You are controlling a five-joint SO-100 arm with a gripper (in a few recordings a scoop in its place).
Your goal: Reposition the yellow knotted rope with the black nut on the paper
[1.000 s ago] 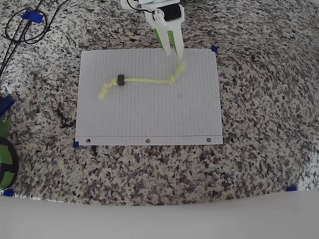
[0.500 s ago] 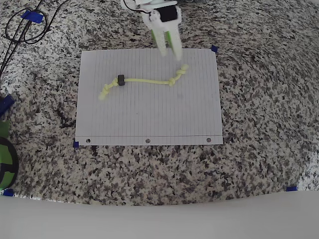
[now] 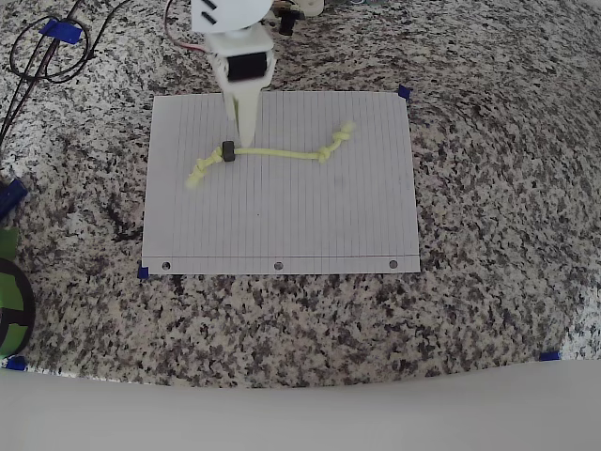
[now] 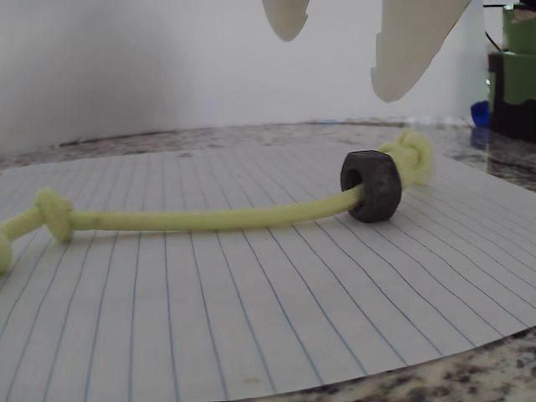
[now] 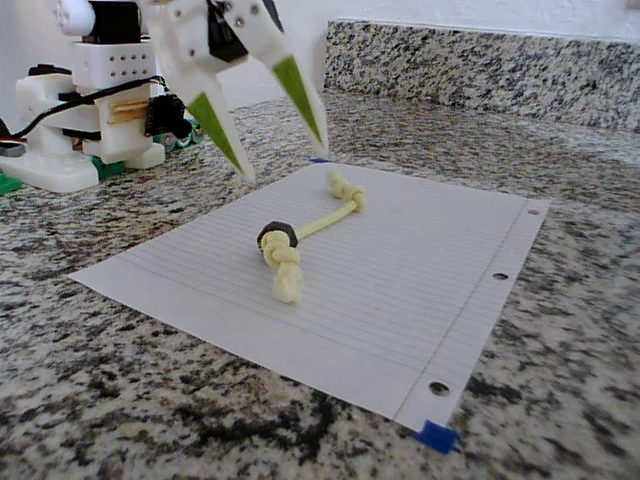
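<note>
A bulky knot [image 3: 214, 157] sits behind the black nut [image 3: 228, 151], and another sits near the rope's far end. The nut will therefore slide down to that far knot and stay threaded when I lift the yellow knotted rope by the end nearest the nut.
The yellow knotted rope [image 3: 282, 151] lies flat across the upper half of the white lined paper [image 3: 282, 225], with a knot at each end. The black nut [image 3: 227, 151] is threaded on it near the left knot in the overhead view. My gripper [image 3: 246, 133] hangs just above the rope beside the nut, touching neither. In the fixed view the gripper [image 5: 283, 162] stands open and empty over the nut [image 5: 277, 236] and rope [image 5: 322, 222]. In the wrist view the fingertips [image 4: 410, 59] hover above the nut [image 4: 373, 184], and the rope [image 4: 209, 219] trails left over the paper [image 4: 251, 318].
The paper rests on a speckled granite counter [image 3: 488, 310]. A thin black cable loop [image 3: 47, 52] lies at the top left, and a green and black object [image 3: 9, 301] sits at the left edge. Blue tape marks [image 3: 404, 92] sit by the paper's corners. The arm's base [image 5: 80, 130] stands behind the paper.
My gripper has swung left from over the rope's right knot to over the black nut. The right knot has shifted a little and now lies free on the paper.
</note>
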